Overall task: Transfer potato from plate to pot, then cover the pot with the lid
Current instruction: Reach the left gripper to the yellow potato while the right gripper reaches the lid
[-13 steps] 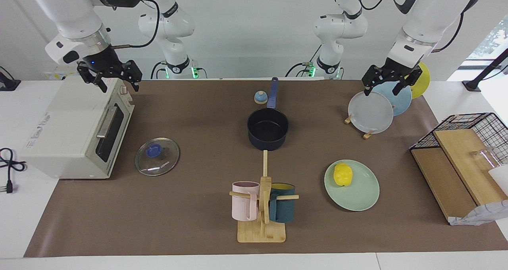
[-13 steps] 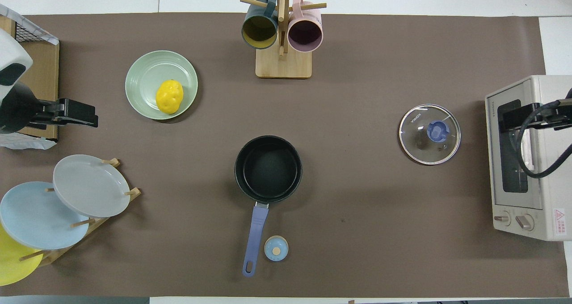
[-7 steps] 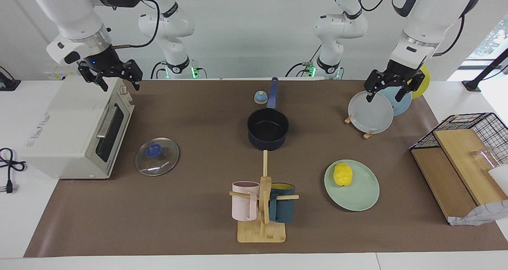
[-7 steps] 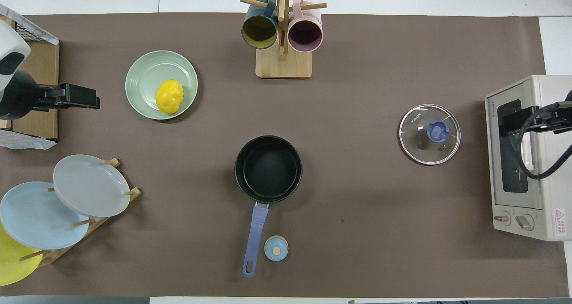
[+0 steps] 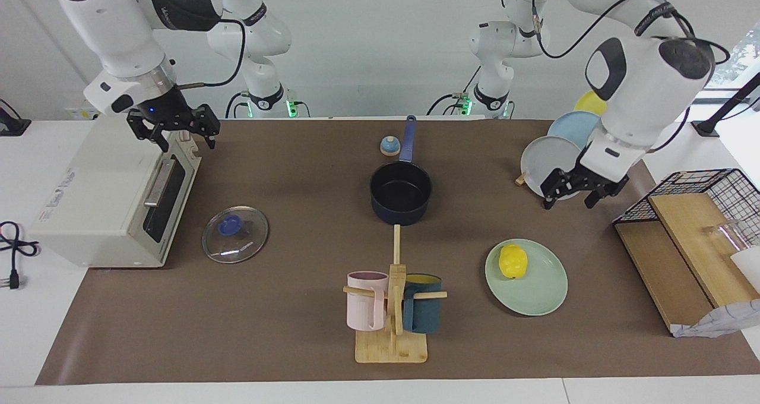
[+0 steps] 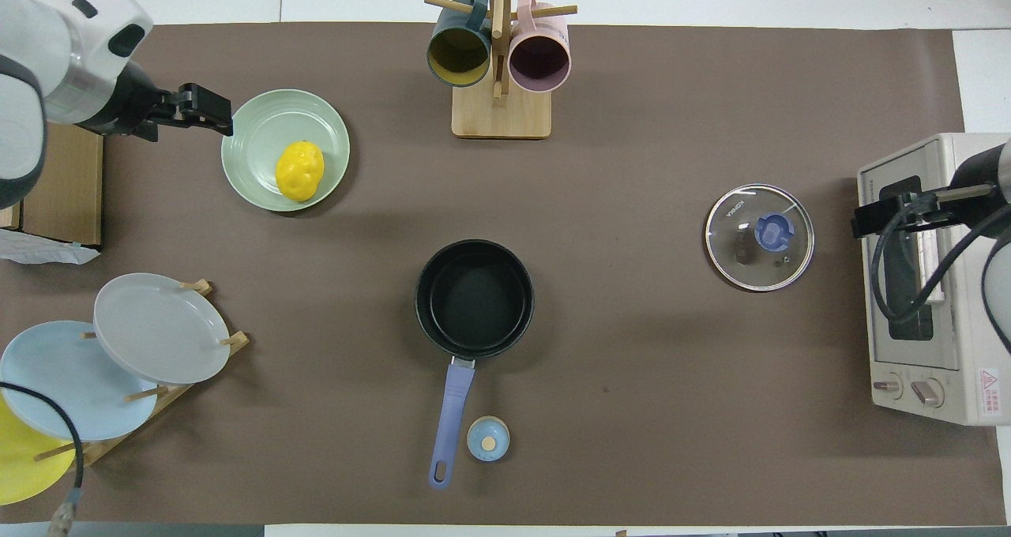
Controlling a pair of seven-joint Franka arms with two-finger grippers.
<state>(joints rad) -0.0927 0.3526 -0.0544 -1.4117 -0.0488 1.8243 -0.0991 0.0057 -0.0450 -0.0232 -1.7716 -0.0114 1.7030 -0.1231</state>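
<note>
The glass lid (image 6: 760,238) is as wide as the navy pot's rim (image 6: 475,244), so it will close flat over the potato when the robot lowers it.
The yellow potato (image 5: 513,261) (image 6: 299,171) lies on the mint-green plate (image 5: 541,294) (image 6: 257,130). The navy pot (image 5: 401,191) (image 6: 474,296) stands mid-table, empty, its blue handle toward the robots. The glass lid (image 5: 237,243) (image 6: 742,257) with a blue knob lies flat in front of the toaster oven. My left gripper (image 5: 570,201) (image 6: 219,117) is open and empty, raised beside the plate's rim at the left arm's end. My right gripper (image 5: 185,138) (image 6: 862,223) is open and empty over the toaster oven's front edge.
A mug tree (image 5: 392,309) (image 6: 500,55) with pink and teal mugs stands farther from the robots than the pot. A rack of grey, blue and yellow plates (image 5: 549,157) (image 6: 158,328), a toaster oven (image 5: 101,190) (image 6: 924,363), a bell (image 5: 389,146) (image 6: 488,438) and a wire basket (image 5: 706,181).
My left gripper has come down from over the plate rack and moved away from the robots, up to the mint plate's rim. My right gripper has shifted slightly toward the lid.
</note>
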